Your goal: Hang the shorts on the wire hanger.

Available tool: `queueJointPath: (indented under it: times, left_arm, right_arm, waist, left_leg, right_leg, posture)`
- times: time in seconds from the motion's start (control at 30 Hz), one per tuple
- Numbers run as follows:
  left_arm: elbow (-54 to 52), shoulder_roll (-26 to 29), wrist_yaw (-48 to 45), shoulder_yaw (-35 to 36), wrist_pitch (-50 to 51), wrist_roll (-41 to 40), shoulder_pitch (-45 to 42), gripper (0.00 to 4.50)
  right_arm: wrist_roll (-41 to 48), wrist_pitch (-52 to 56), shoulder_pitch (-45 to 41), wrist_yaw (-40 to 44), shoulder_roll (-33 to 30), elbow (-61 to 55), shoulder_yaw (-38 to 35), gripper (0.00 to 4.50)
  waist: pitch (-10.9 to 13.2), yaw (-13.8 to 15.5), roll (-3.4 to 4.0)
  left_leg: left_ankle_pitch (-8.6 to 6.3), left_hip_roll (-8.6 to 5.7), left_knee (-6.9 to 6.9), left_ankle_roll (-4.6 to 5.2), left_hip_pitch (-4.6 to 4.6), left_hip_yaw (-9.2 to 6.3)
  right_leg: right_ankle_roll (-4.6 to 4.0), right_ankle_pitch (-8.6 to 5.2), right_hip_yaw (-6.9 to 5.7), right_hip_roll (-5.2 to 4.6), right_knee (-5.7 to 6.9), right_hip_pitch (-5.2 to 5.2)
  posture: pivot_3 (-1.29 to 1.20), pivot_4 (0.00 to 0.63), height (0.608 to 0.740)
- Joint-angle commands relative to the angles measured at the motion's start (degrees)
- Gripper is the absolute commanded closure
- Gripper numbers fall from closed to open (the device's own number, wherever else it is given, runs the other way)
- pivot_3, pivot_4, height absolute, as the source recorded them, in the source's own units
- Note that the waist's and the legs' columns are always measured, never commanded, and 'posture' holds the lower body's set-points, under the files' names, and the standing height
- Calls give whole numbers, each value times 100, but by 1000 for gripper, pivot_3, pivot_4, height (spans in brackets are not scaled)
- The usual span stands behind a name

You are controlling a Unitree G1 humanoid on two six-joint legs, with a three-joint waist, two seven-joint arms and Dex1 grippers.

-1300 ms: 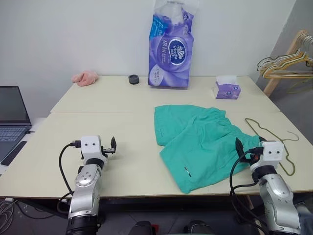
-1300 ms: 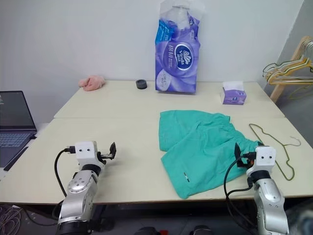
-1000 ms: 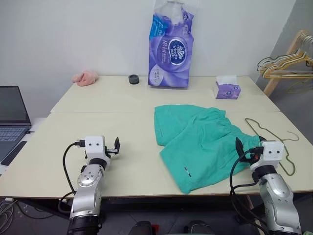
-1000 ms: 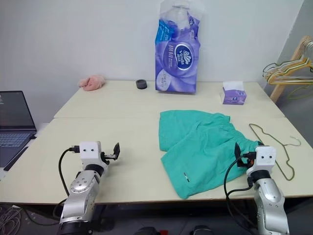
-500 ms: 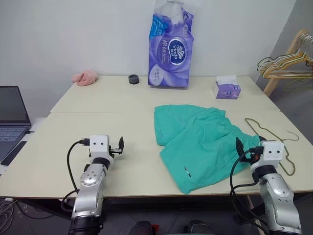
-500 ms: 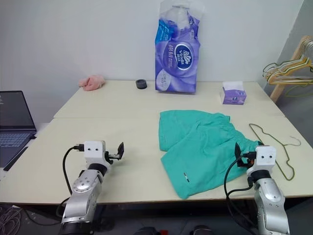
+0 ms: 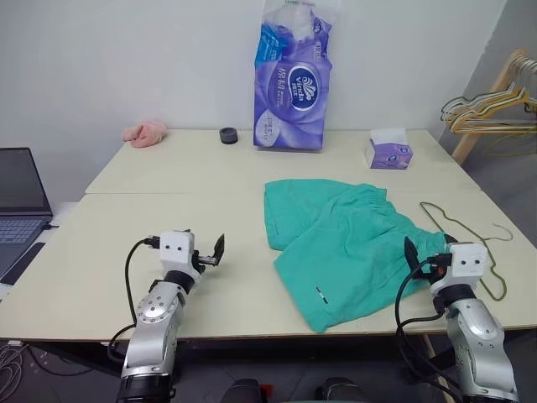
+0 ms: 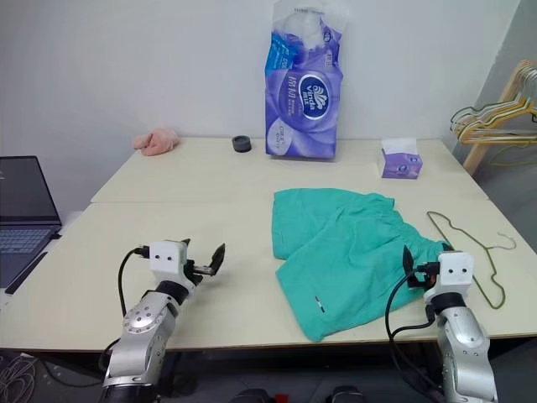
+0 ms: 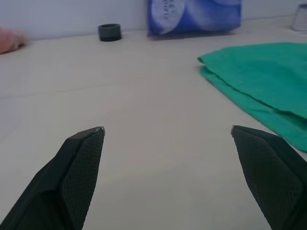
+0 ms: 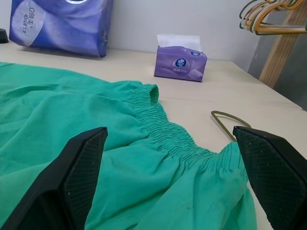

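The shorts' near leg (image 7: 315, 284) faces my open left gripper across clear table, so I keep reaching for its hem (image 7: 304, 309) next to the label until my fingers close.
The teal-green shorts (image 7: 344, 239) lie flat on the right half of the table, waistband toward the right. The thin olive wire hanger (image 7: 470, 248) lies flat just beyond that waistband, partly under it, near the table's right edge. My left gripper (image 7: 215, 252) hovers low over bare table to the left of the shorts, open and empty; the left wrist view shows its fingers (image 9: 84, 158) wide apart with the shorts' edge (image 9: 259, 81) ahead. My right gripper (image 10: 170, 129) is open and empty at the waistband (image 10: 177, 139), with the hanger wire (image 10: 218, 113) just past it.
A tall purple tissue pack (image 7: 292, 84), a small tissue box (image 7: 388, 154), a black ring (image 7: 229, 135) and a pink cloth (image 7: 146, 133) stand along the table's far side. A laptop (image 7: 21, 201) sits off to the left. Bunched hangers (image 7: 495, 105) hang at the far right.
My left gripper has shifted right, toward the shorts, and swung to point more toward them. The right gripper, shorts and hanger have not moved.
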Motion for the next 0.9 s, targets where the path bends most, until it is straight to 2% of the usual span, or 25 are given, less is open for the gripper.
queueJointPath:
  times: [0.03, 0.17, 0.33, 0.53, 0.67, 0.9]
  left_arm:
    - [-392, 293, -580, -367, 144, -39, -131, 0]
    - [-634, 693, -1649, -810, 804, -514, -436, 0]
    - [-781, 1644, -3641, -1842, 1279, -712, -1274, 0]
    - [-890, 2178, -5255, -2786, 1416, -779, -1883, 0]
    - [-629, 2171, -5681, -3205, 1227, -547, -2103, 0]
    - [188, 1536, -5467, -3773, 1084, 80, -2478, 0]
  right_arm:
    - [143, 28, -10, 161, -125, -368, -14, 26]
    - [478, 334, 232, 881, -489, -952, 224, 26]
    - [1218, 1311, 794, 2234, -1679, -2116, 530, 26]
    - [1968, 2282, 1553, 3001, -2717, -3008, 114, 26]
    - [2198, 2523, 1798, 3080, -2915, -3307, -150, 26]
    - [2110, 2456, 2133, 3061, -2827, -3471, -275, 26]
  waist:
    - [5, -20, 7]
    - [19, -55, 19]
    - [30, -197, 26]
    - [46, -404, 19]
    - [67, -529, 3]
    - [82, -616, -14]
  left_leg:
    - [0, 0, 0, 0, 0, 0]
    - [0, -2, 0, 1, -3, 3]
    - [0, 0, -2, 1, -2, 5]
    - [-6, 1, -5, 9, -5, 7]
    - [-6, 5, -4, 10, -4, 8]
    - [-7, 5, -2, 10, -6, 7]
  right_leg:
    - [0, 0, 0, 1, 0, 0]
    - [0, -2, 0, 3, -4, -1]
    - [-3, -3, -1, 28, -8, 0]
    - [5, -8, 4, 30, -19, 2]
    - [5, -8, 7, 23, -19, 3]
    - [12, -4, 8, 12, -31, 6]
  posture:
    - [32, 0, 740]
    - [-5, 0, 740]
    - [-59, 5, 740]
    - [-114, 14, 740]
    - [-143, 19, 740]
    - [-181, 25, 740]
